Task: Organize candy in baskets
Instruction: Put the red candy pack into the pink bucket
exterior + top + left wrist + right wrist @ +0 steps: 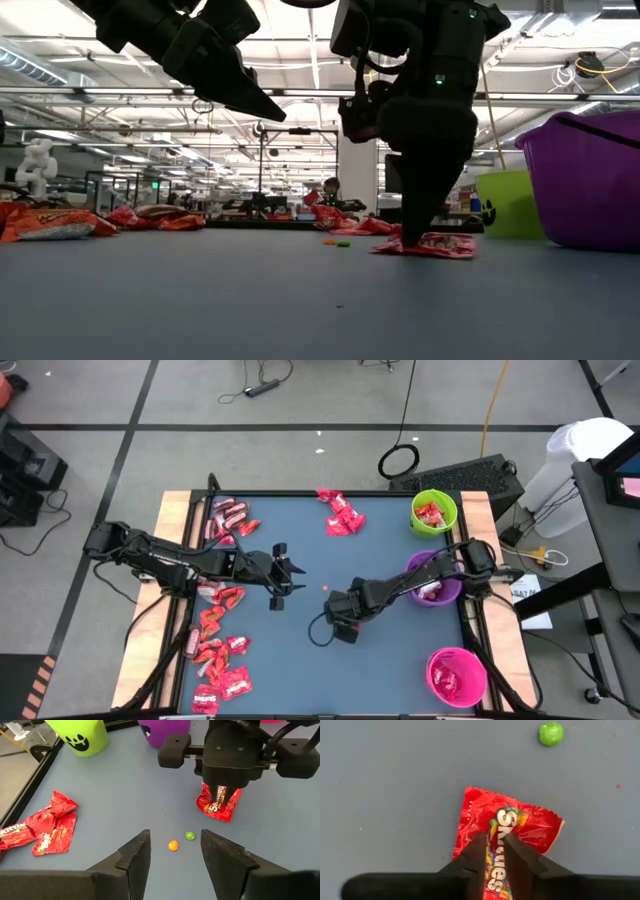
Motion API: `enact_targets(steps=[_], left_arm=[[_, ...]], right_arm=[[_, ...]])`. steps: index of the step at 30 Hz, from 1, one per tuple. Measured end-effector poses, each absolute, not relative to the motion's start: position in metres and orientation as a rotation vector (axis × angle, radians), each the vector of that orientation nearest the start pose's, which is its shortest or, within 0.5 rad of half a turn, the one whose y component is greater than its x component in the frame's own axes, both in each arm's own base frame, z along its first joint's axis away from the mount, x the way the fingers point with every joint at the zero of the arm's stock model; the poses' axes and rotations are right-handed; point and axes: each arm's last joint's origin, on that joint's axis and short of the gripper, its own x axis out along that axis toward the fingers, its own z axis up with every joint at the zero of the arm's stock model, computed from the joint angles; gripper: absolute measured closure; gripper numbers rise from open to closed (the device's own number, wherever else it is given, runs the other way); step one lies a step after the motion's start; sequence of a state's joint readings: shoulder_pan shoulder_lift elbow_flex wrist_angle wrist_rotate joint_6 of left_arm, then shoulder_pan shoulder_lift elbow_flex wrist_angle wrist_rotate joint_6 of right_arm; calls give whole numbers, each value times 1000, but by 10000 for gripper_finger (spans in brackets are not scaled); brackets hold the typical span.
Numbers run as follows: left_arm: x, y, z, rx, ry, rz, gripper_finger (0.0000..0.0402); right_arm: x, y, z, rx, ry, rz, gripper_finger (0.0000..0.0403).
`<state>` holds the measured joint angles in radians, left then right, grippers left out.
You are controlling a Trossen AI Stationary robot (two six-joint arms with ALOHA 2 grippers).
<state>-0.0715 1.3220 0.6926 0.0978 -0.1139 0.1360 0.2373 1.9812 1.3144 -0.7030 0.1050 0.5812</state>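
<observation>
Next, I open my right gripper's nearly shut fingers and bunch the wrapper's middle [498, 857] into a fold before lifting, because the red candy pack [485, 817] is only creased at their tips and still lies on the table.
My right gripper [495, 854] points down at mid-table and is shut on a red candy pack [507, 840] with white lettering that lies flat on the blue table top. The same pack shows in the left wrist view [220, 805] and in the low view [430, 245]. My left gripper [175, 855] is open and empty. It hovers above the table to the left of that pack, shown in the high view [296, 576]. The lime green basket [434, 512], the purple basket [435, 580] and the pink basket [457, 676] stand along the right side. My right gripper pinches the middle of the pack's wrapper [496, 836] between its two fingertips [476, 851]. The fingers come from above and point down. The pack lies on the table, its ends spread out on both sides of the fingers.
More red candy lies in heaps at the left edge [228, 520], the near left [215, 655] and the far middle [342, 515]. A green dot [190, 835] and an orange dot [173, 845] lie loose between the grippers. Raised black rims [172, 520] border the table.
</observation>
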Motion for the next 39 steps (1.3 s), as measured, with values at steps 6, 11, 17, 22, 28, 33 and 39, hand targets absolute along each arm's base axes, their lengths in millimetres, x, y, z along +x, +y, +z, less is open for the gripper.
enact_targets(steps=[6, 11, 17, 22, 28, 33, 39], left_arm=[[271, -16, 215, 182, 532, 5, 222], [271, -16, 215, 182, 532, 5, 222], [271, -16, 215, 182, 533, 5, 222], [271, -16, 215, 182, 533, 5, 222], [271, -16, 215, 182, 533, 5, 222], [271, -16, 214, 182, 534, 5, 222], [271, -16, 215, 182, 533, 5, 222]], right_arm=[[366, 85, 147, 208, 1322, -231, 400], [366, 86, 147, 190, 1318, -216, 402], [362, 88, 155, 207, 1311, -225, 402], [356, 91, 174, 246, 1275, -228, 376], [353, 95, 183, 272, 1246, -235, 277], [356, 94, 171, 250, 1254, -298, 162], [360, 91, 150, 229, 1309, -320, 58]])
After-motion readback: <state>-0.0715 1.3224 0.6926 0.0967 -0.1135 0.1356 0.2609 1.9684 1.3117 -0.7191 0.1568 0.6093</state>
